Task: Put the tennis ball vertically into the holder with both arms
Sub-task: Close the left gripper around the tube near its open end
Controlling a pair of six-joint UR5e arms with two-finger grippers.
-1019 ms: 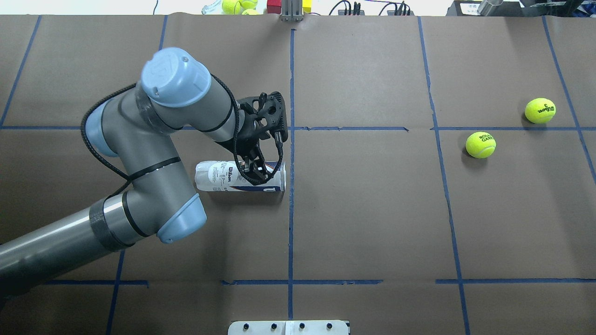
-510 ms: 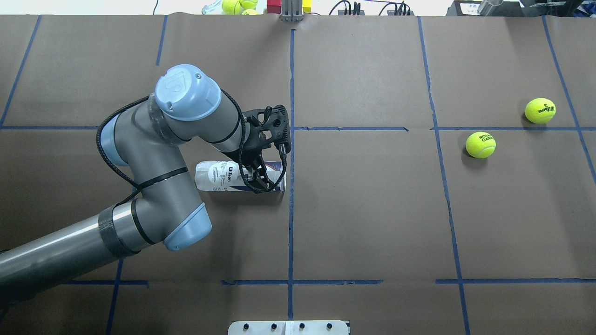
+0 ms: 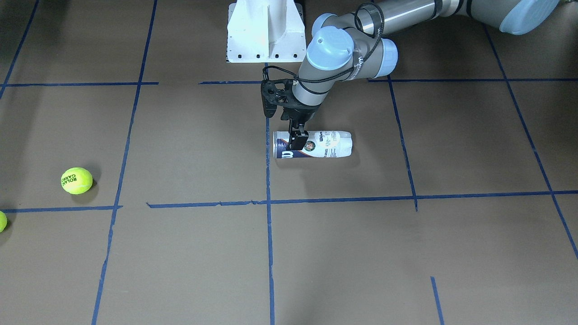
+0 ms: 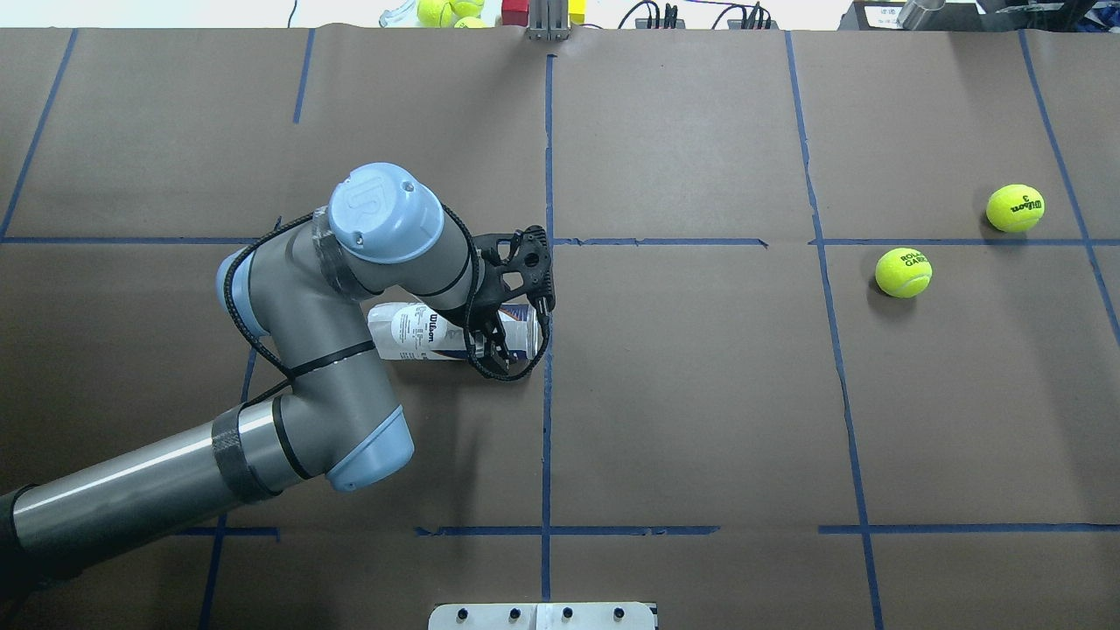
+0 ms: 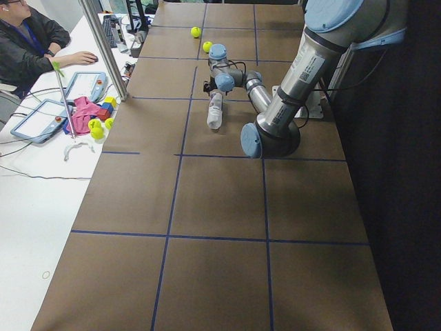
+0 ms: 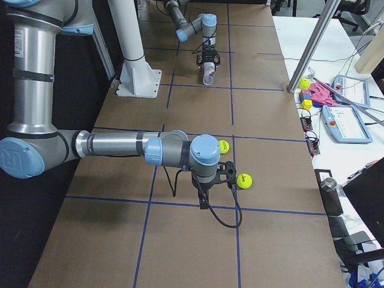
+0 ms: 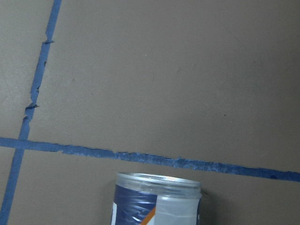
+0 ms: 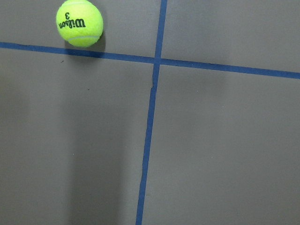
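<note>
The clear base end (image 3: 345,144) looks pale grey rather than ball yellow, so the robot should expect the can (image 3: 320,144) to be empty when turning it upright.
The holder (image 4: 411,331), a clear can with a navy-and-white Wilson label, lies on its side on the brown table; it also shows in the front view (image 3: 327,144). My left gripper (image 4: 499,348) points down over the can's open end, its fingers (image 3: 298,140) open astride it. The left wrist view shows the can's rim (image 7: 158,180) and part of its label. Two tennis balls (image 4: 903,272) (image 4: 1015,207) lie far right. My right gripper (image 6: 204,204) hovers near them in the exterior right view; I cannot tell its state. The right wrist view shows one ball (image 8: 79,23).
The white bolted pedestal base (image 3: 266,31) stands at the robot's side of the table. Spare balls and coloured blocks (image 4: 446,10) sit beyond the far edge. An operator (image 5: 27,48) sits at a side desk with tablets. Blue tape lines grid the table.
My left arm has swung toward the near side and right, and the gripper has come down from above the can to sit over its open end. The balls have not moved.
</note>
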